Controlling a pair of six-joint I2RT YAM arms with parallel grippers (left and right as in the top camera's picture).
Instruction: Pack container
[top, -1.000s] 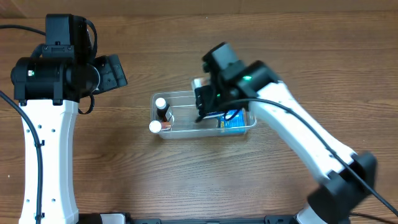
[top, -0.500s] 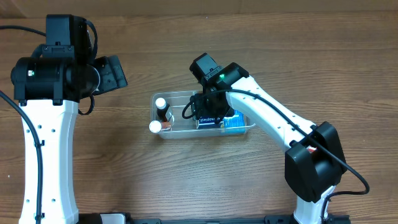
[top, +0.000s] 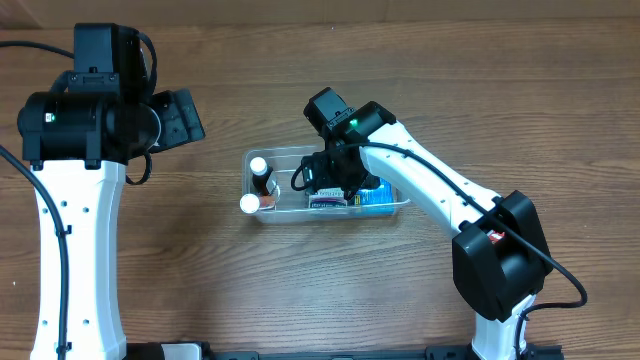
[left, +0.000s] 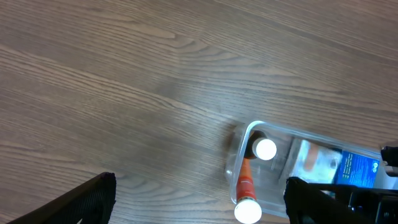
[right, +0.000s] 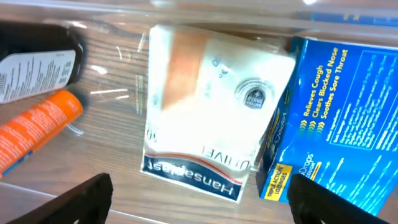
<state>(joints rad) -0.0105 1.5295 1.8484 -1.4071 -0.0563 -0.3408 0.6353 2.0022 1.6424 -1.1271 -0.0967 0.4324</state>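
Note:
The orange tube is leaning with its white cap jutting over the side (top: 249, 203) of the container, so next my left gripper should push the cap (left: 248, 211) with its fingers nearly shut and set the tube upright inside.
The clear plastic container (top: 296, 216) sits mid-table. It holds a dark bottle with a white cap (top: 260, 168), an orange tube (top: 251, 203), a white packet (top: 329, 201) and a blue box (top: 379, 196). My right gripper (top: 331, 184) hangs open and empty just above the packet. In the right wrist view the packet (right: 208, 106) lies flat on the container floor (right: 112, 93) between the blue box (right: 339, 106), the orange tube (right: 37, 130) and the dark bottle (right: 34, 62); the fingers (right: 199, 202) stand apart at the bottom corners. My left gripper (top: 186, 116) is open, raised left of the container.
The left wrist view shows bare wood table (left: 124, 74), with the container's left end (left: 239, 140), the bottle cap (left: 265, 149) and the orange tube (left: 246, 186) at lower right. The left fingers (left: 199, 202) are wide apart.
My right arm swung left and came down over the container. The white packet has left its jaws and now lies flat inside. The left arm has not moved.

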